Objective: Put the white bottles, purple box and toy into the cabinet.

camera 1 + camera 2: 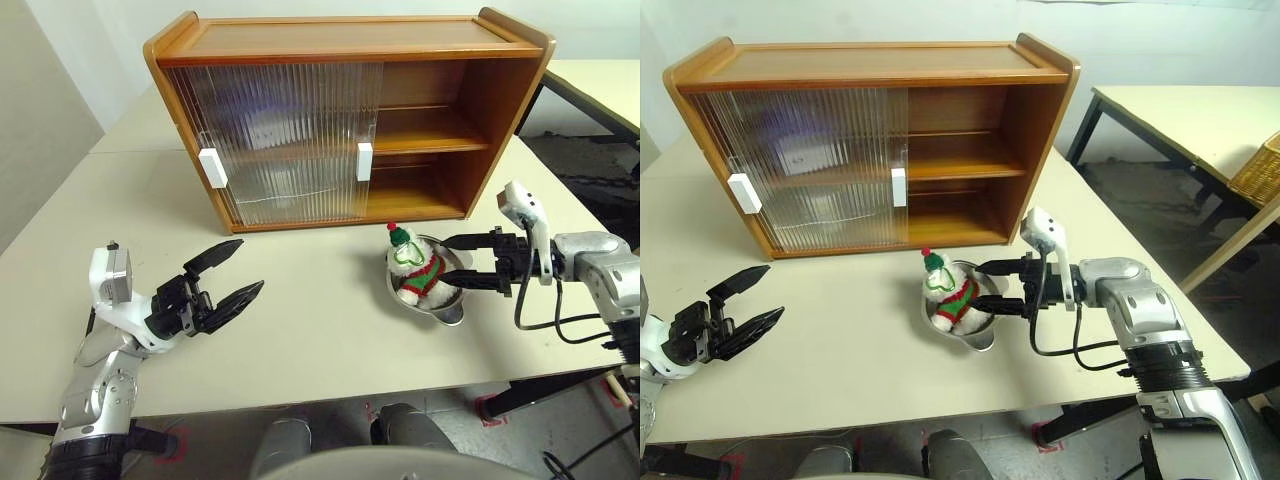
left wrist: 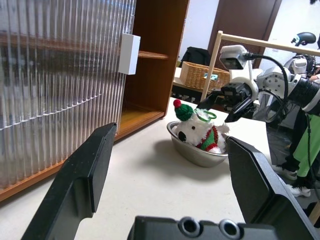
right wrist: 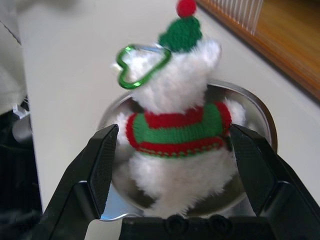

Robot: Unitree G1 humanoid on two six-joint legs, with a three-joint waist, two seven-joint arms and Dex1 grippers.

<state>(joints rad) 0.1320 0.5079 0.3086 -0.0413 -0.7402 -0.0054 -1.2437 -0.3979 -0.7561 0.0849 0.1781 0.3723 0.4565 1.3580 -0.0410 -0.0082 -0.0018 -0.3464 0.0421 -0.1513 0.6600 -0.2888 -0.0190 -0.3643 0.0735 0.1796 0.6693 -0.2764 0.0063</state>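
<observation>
My gripper will lift the toy (image 1: pixel 420 272) free and leave the bowl behind, empty, because steel (image 3: pixel 256 119) shows between the toy and the bowl's rim.
The toy (image 1: pixel 418 270), a white plush in a red-and-green sweater and bobble hat, sits in a round steel bowl (image 1: pixel 452 312) in front of the cabinet (image 1: pixel 350 40). My right gripper (image 1: pixel 446 262) reaches in from the right and is open. In the right wrist view its fingers (image 3: pixel 100 165) flank the toy's body (image 3: pixel 175 125) without squeezing it. My left gripper (image 1: pixel 251 264) hangs open and empty over the table at the left. Both ribbed doors (image 1: pixel 290 140) are slid left, so the cabinet's right half stands open. A lilac blur (image 1: pixel 790 150) behind the doors may be the purple box. The white bottles are hidden.
The beige table (image 1: pixel 320 340) ends close in front of me. A second table (image 1: pixel 1180 110) stands off to the right with a wicker basket (image 1: pixel 1260 170) on it. The open right bays of the cabinet (image 1: pixel 425 190) hold nothing that I can see.
</observation>
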